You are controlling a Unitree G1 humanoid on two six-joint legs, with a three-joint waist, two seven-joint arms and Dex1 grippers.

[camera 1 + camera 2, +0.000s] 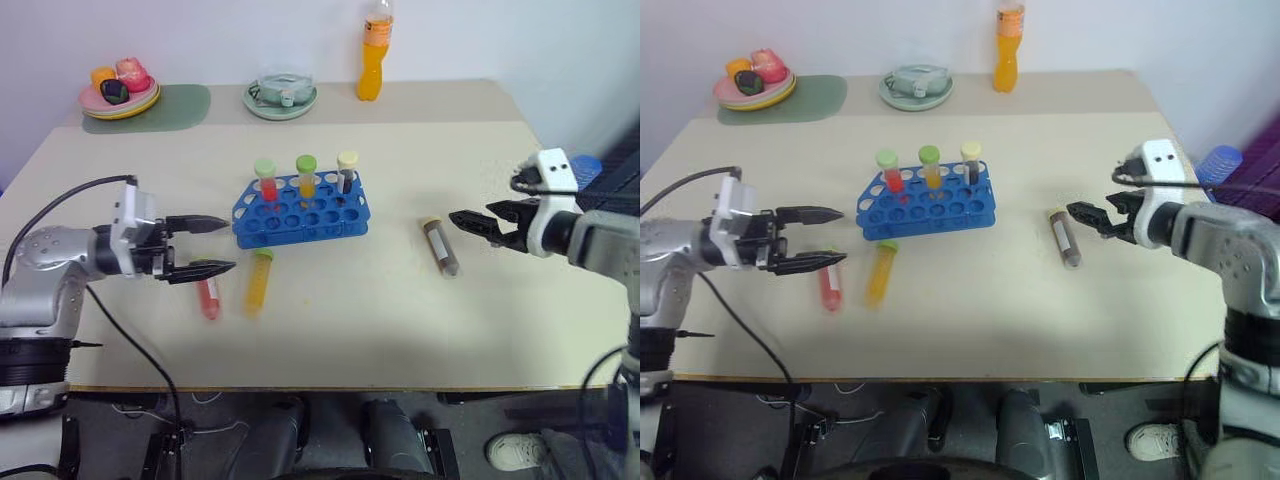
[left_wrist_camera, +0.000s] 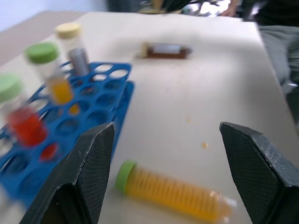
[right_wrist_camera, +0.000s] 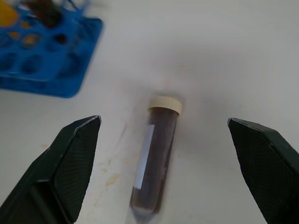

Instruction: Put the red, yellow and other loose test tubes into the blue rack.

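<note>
The brown tube (image 1: 441, 247) lies lengthwise between the open fingers of my right gripper, so I should keep going down to the tube's cream cap (image 1: 430, 220) and close just below it.
The blue rack (image 1: 300, 213) stands mid-table with three capped tubes upright in its back row. Just in front of it lie a yellow tube with a green cap (image 1: 258, 281) and, to its left, a red tube (image 1: 208, 295). A dark brown tube with a cream cap (image 1: 440, 245) lies to the rack's right. My left gripper (image 1: 215, 246) hovers open left of the rack, above the red tube, pointing right; the yellow tube (image 2: 173, 193) lies between its fingers in the wrist view. My right gripper (image 1: 462, 222) is open just right of the brown tube (image 3: 155, 163).
Along the far edge sit a plate of toy food (image 1: 120, 92) on a green mat, a grey-green dish (image 1: 280, 97) and an orange drink bottle (image 1: 374, 55). A blue object (image 1: 585, 168) lies beyond the right edge. The strip along the table's front edge is bare.
</note>
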